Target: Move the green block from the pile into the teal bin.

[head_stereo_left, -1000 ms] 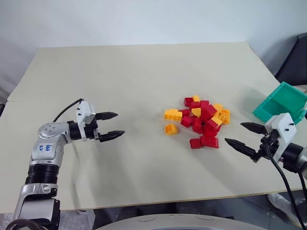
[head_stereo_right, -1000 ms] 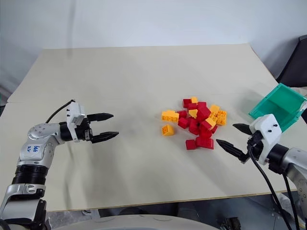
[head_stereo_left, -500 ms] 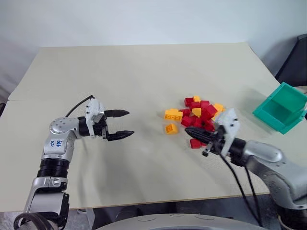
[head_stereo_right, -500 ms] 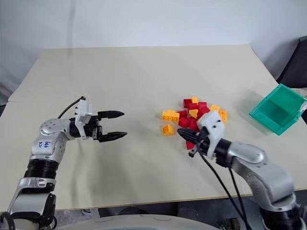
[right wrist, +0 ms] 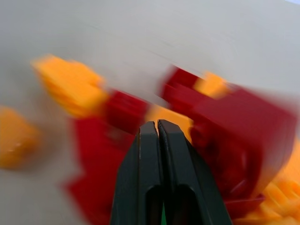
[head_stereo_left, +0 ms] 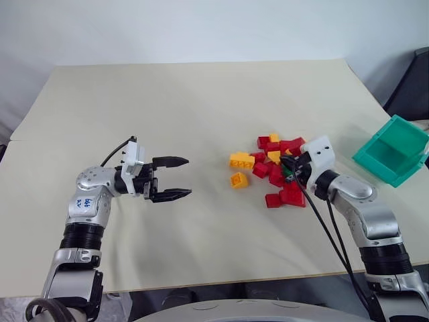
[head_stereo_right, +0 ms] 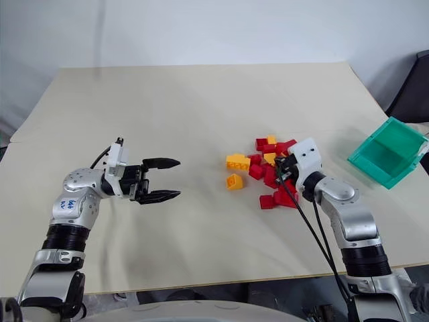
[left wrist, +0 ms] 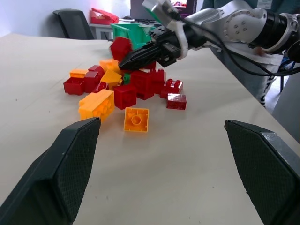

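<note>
My right gripper's fingers are closed and empty over the green block (left wrist: 126, 78). Next, my right gripper moves back, opens wide and fits its fingers around the green block's sides (head_stereo_left: 288, 173).
The pile (head_stereo_left: 278, 171) of red and yellow-orange bricks lies right of the table's middle. A sliver of the green block (left wrist: 125, 78) shows among the red bricks, just under my right gripper's tips. My right gripper (head_stereo_left: 285, 163) is shut, with its fingers (right wrist: 149, 140) pressed together and nothing between them, and it pokes into the pile's right side. The teal bin (head_stereo_left: 392, 151) stands tilted at the table's right edge, beyond the right arm. My left gripper (head_stereo_left: 188, 177) hovers open to the left of the pile, pointing at it, well short of the bricks.
One orange brick (head_stereo_left: 238, 180) lies loose on the pile's left, and an orange double brick (head_stereo_left: 241, 159) lies just behind it. A dark chair (head_stereo_left: 412, 87) stands past the table's right edge. Wide bare tabletop (head_stereo_left: 167, 107) stretches to the left and far side.
My right arm swung in from the table's right edge to the pile and its fingers closed. Some bricks on the pile's right shifted. The left gripper drifted a little rightward, still open.
</note>
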Robot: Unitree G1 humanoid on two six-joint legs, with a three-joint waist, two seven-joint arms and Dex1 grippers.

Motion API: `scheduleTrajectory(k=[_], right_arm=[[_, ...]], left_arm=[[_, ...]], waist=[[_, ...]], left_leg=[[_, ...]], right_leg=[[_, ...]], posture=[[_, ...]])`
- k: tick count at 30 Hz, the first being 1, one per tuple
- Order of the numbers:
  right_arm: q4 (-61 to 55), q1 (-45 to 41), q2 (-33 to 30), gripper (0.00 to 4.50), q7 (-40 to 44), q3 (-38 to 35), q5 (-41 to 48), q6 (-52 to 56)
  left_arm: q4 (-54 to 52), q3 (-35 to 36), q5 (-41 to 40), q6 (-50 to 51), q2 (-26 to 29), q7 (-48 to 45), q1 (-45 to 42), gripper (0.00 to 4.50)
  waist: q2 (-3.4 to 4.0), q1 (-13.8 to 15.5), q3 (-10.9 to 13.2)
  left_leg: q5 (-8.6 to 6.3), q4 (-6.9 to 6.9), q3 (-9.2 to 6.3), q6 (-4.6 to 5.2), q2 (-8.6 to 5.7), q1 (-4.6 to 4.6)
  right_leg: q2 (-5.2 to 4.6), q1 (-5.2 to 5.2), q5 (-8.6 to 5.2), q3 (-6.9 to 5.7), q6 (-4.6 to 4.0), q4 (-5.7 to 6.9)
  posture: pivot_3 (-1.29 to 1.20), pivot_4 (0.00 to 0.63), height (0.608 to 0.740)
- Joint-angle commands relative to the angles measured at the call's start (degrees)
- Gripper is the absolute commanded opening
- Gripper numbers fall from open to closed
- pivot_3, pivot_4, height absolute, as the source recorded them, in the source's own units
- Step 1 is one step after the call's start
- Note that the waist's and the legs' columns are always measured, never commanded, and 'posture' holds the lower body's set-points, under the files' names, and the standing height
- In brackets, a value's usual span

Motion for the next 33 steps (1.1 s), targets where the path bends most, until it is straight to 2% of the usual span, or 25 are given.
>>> scheduleTrajectory(k=[1, 5, 12, 14, 16, 18, 22, 26, 30, 33], right_arm=[[2.9, -1.6, -2.8, 0.07, -0.1, -4.0, -2.4, -4.0], [3.3, -1.6, -4.1, 0.07, 2.4, -4.4, -2.5, -4.8], [-4.6, 1.0, -5.5, 0.07, 8.1, -5.1, 0.3, 0.2], [-7.1, 2.1, -8.1, 0.47, 10.3, -5.6, 1.2, 3.2], [-13.7, 6.8, -16.4, 1.01, 19.3, -7.6, 6.2, 9.8], [-16.6, 9.3, -21.4, 1.63, 23.5, -11.4, 9.6, 12.1], [-16.3, 10.1, -25.7, 2.96, 25.1, -15.7, 10.9, 13.3], [-15.5, 10.3, -29.2, 4.39, 26.7, -16.7, 10.3, 14.1], [-14.3, 5.7, -27.8, 4.48, 24.4, -12.3, 8.3, 13.3], [-11.6, -1.6, -26.2, 4.48, 25.0, -2.4, 5.6, 16.6]], left_arm=[[-3.2, 1.3, -0.7, -0.4, 0.6, 1.3, 1.0, 4.5], [-4.5, 1.3, -1.0, 0.0, 0.6, 2.1, 2.0, 4.5], [-5.7, 1.1, -1.0, 0.4, 0.2, 3.3, 2.8, 4.5], [-6.0, 1.0, -1.0, 0.5, 0.1, 3.4, 2.9, 4.5], [-5.4, 1.0, -1.0, 0.3, 0.0, 3.3, 2.7, 4.5], [-4.7, 1.0, -0.8, 0.0, -0.1, 3.2, 2.4, 4.5], [-4.2, 0.9, -0.7, -0.2, -0.4, 3.1, 2.2, 4.5], [-3.2, 0.8, -0.5, -0.6, -0.9, 3.2, 1.7, 4.5], [-2.6, 0.6, -0.3, -1.0, -1.5, 3.4, 1.3, 4.5], [-2.6, 0.3, -0.2, -1.0, -2.1, 3.7, 1.0, 4.5]], waist=[[0.0, 0.0, 0.0], [0.0, 0.0, 0.0], [0.01, 0.0, 0.0], [0.01, 0.2, 0.0], [0.12, 0.7, 0.1], [0.15, 1.4, 0.1], [0.12, 1.3, 0.1], [0.12, 1.3, 0.1], [0.12, 1.1, 0.1], [0.12, 0.6, 0.1]], left_leg=[[0.0, 0.01, -0.01, 0.0, 0.01, 0.01], [0.0, 0.02, -0.01, 0.0, 0.07, 0.02], [0.0, 0.01, -0.05, 0.0, 0.09, 0.05], [0.0, 0.02, -0.06, 0.0, 0.09, 0.05], [-0.01, 0.04, -0.09, 0.03, 0.07, 0.03], [-0.06, 0.02, -0.19, 0.1, 0.04, -0.02], [-0.14, 0.09, -0.11, 0.24, 0.02, 0.04], [-0.15, 0.11, -0.13, 0.24, 0.04, 0.1], [-0.15, 0.12, -0.12, 0.24, 0.03, 0.1], [-0.14, 0.16, -0.11, 0.24, 0.03, 0.09]], right_leg=[[0.0, 0.0, 0.0, 0.02, 0.0, 0.01], [-0.02, 0.02, 0.0, 0.04, 0.01, 0.02], [0.0, -0.02, 0.0, 0.1, 0.01, 0.06], [-0.02, -0.01, 0.02, 0.12, 0.03, 0.06], [-0.05, 0.0, 0.02, 0.1, 0.03, 0.04], [-0.1, -0.02, 0.02, 0.08, 0.03, -0.02], [-0.1, 0.05, 0.12, 0.16, 0.2, -0.13], [-0.11, 0.1, 0.12, 0.17, 0.18, -0.11], [-0.12, 0.08, 0.12, 0.18, 0.18, -0.09], [-0.14, 0.07, 0.12, 0.19, 0.18, -0.05]], posture=[[0.0, 0.15, 0.74], [0.0, 0.15, 0.74], [0.0, 0.15, 0.74], [0.0, 0.15, 0.74], [0.0, 0.15, 0.74], [0.0, 0.15, 0.74], [0.0, 0.15, 0.74], [0.0, 0.15, 0.74], [0.0, 0.15, 0.74], [0.0, 0.15, 0.74]])
